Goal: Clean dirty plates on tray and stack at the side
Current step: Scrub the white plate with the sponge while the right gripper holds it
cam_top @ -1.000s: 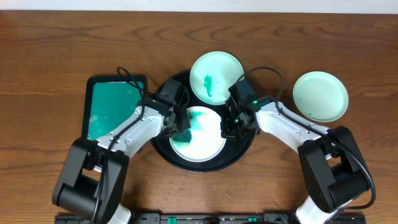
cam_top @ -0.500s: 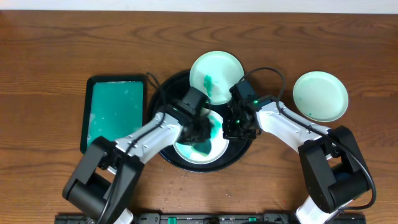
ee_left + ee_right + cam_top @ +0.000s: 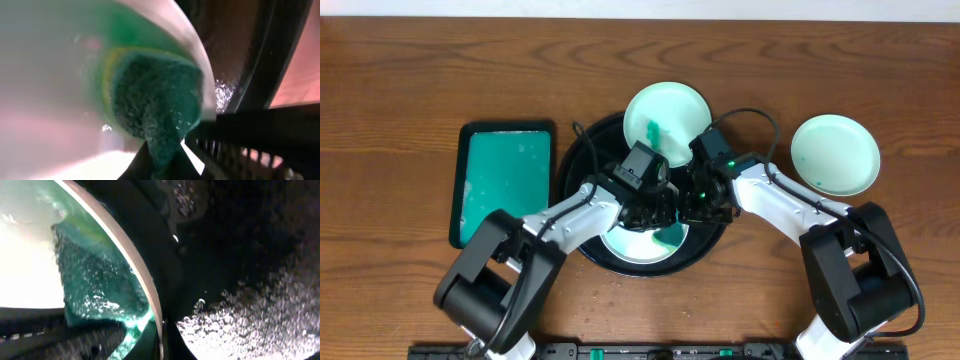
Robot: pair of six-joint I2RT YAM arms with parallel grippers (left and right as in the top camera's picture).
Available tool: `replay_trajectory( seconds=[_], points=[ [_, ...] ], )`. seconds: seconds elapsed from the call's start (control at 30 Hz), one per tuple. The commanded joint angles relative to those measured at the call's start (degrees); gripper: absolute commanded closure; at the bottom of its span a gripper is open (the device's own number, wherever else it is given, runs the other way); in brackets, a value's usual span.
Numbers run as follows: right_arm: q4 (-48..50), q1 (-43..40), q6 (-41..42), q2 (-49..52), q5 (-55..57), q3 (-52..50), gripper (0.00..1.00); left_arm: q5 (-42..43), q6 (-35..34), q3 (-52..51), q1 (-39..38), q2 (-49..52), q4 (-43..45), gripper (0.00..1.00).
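Note:
Next, my left gripper wipes the sponge back across the plate's face, because the sponge is touching the plate's rim beside my right gripper and green smears are still there.
The black tray sits mid-table. On it lies a white plate with green smears. My left gripper is shut on a dark green sponge, which presses on the right part of that plate's face. My right gripper is shut on the same plate's right rim, with the sponge just inside the rim. A second plate with a green smear rests on the tray's far rim. A third, pale mint plate lies on the table to the right.
A rectangular green tray with a black rim lies left of the black tray. The black tray's floor is wet with foam and droplets. Both arms cross over the tray's near half.
My left gripper has swept the sponge from the plate's left side across to its right side, close to the right gripper. The right arm has held still on the rim.

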Motion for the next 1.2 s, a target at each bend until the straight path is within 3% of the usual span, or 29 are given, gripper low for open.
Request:
replay_trajectory(
  seconds=[0.0,0.27,0.57,0.83,1.03,1.17],
  points=[
    [-1.9,0.7,0.0,0.5,-1.9,0.0,0.99,-5.8,-2.9,-0.3,2.5,7.2,1.9,0.93],
    [-2.8,0.7,0.0,0.5,-1.9,0.0,0.99,-7.1,-1.1,-0.3,11.9,9.0,-1.1,0.93],
    [-2.5,0.7,-0.1,0.5,-1.4,0.0,0.99,-21.4,4.2,-0.3,18.1,-0.8,-8.2,0.93],
    [-2.0,0.7,-0.1,0.5,-1.4,0.0,0.99,-32.9,9.3,-0.3,17.9,-10.3,-19.0,0.93],
    [-1.7,0.7,-0.7,0.5,-1.4,0.0,0.99,-32.9,12.5,-0.3,14.8,-10.4,-26.1,0.93],
    [-1.6,0.7,-0.9,0.5,-1.5,0.0,0.99,-30.1,12.4,-0.5,9.9,-8.4,-25.2,0.93]
  ],
)
